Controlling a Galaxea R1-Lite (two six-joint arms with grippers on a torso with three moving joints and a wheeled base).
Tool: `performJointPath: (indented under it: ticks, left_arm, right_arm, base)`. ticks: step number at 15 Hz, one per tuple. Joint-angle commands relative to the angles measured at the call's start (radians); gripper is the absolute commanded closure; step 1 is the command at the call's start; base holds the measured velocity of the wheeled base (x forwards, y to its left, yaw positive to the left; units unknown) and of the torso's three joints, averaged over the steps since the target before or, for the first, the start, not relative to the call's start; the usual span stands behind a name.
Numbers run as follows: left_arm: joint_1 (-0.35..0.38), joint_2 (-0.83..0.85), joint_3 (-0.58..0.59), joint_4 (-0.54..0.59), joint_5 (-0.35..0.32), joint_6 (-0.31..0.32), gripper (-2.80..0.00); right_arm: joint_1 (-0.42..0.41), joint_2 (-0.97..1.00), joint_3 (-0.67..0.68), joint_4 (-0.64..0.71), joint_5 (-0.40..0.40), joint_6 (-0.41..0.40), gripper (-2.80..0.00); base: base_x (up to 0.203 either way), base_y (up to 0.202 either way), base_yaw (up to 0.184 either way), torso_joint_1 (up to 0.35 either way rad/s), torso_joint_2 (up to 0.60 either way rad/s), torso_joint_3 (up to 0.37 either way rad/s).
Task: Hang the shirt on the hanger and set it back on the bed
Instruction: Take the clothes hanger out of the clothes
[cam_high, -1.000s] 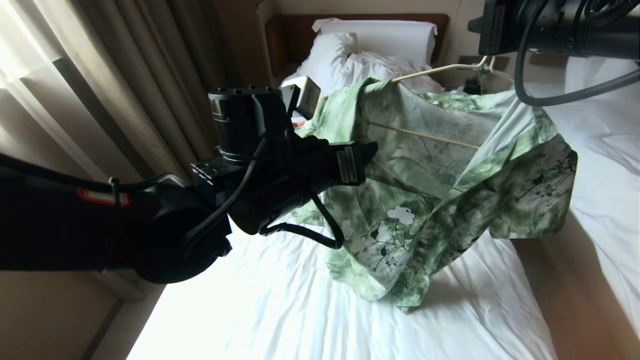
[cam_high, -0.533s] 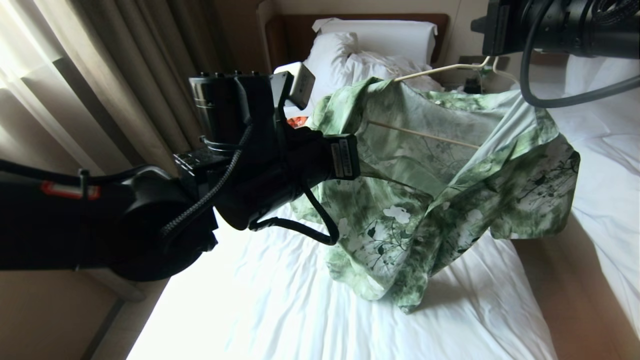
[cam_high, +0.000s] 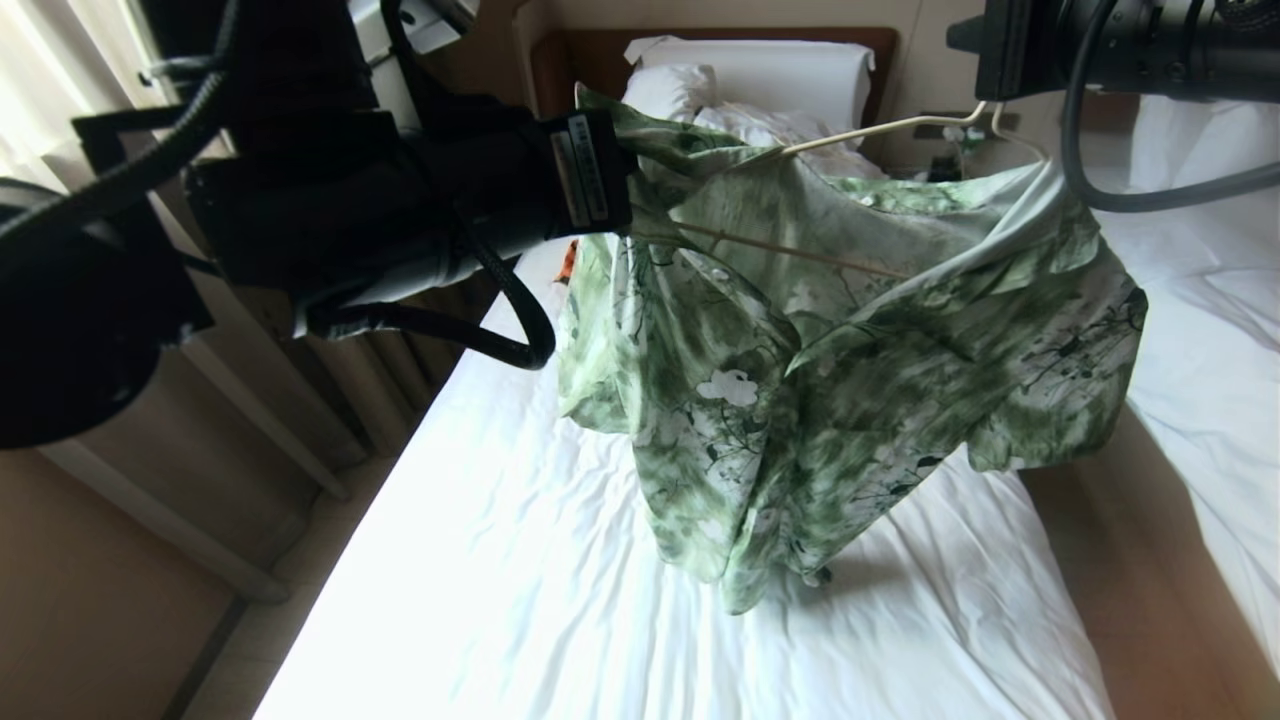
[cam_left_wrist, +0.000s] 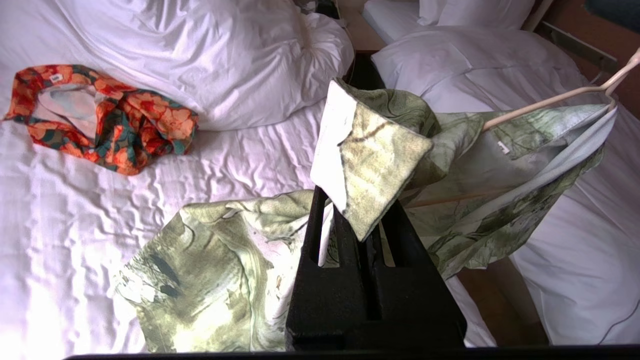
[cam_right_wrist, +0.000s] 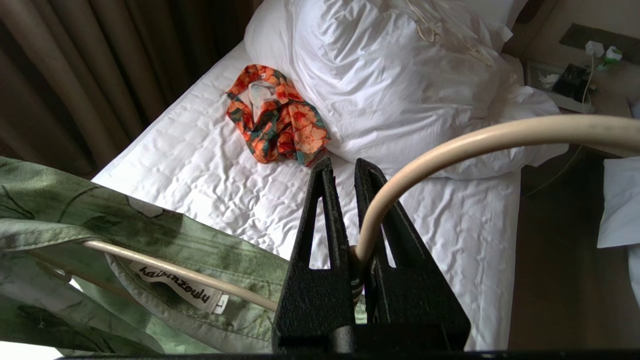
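Note:
I should move the shirt's corner back toward the hook's base (cam_high: 988, 116) before I let it go, because my left gripper is holding the shirt's folded corner (cam_left_wrist: 387, 162) far out along the hanger arm.
The green and white flowered shirt (cam_high: 850, 350) hangs in the air over the bed (cam_high: 560, 600), partly draped on the cream hanger (cam_high: 880, 127), whose lower bar shows through the open front. My left gripper (cam_left_wrist: 357, 210) is shut on a folded corner of the shirt (cam_left_wrist: 370, 150) at its upper left and holds it high. My right gripper (cam_right_wrist: 345, 167) is shut on the hanger (cam_right_wrist: 475, 142) at the base of its hook, at the upper right of the head view. The shirt's collar label (cam_right_wrist: 175, 292) lies along one hanger arm. The hem trails just above the sheet.
An orange-and-dark-green garment (cam_left_wrist: 105, 115) lies crumpled on the sheet next to the bulky duvet (cam_right_wrist: 400, 75). A second white bed (cam_high: 1220, 330) stands to the right across a narrow strip of floor (cam_high: 1130, 560). Curtains (cam_high: 400, 380) hang on the left; a nightstand (cam_right_wrist: 570, 82) stands between the headboards.
My left gripper has shut on the shirt's edge and risen up and to the left, lifting that side of the shirt. The right gripper has kept holding the hanger in place.

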Motion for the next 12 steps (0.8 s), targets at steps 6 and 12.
performJointPath:
  ticks: [6, 12]
  left_arm:
    - [-0.087, 0.032, -0.240, 0.159, 0.023, 0.044, 0.00]
    - [-0.113, 0.141, -0.290, 0.171, 0.060, 0.061, 0.00]
  right_arm:
    - [0.023, -0.015, 0.025, -0.005, -0.007, -0.016, 0.00]
    - [0.035, -0.021, 0.028, -0.005, -0.007, -0.014, 0.00]
  base:
    - [0.000, 0.000, 0.000, 0.000, 0.00, 0.000]
    - [0.000, 0.000, 0.000, 0.000, 0.00, 0.000]
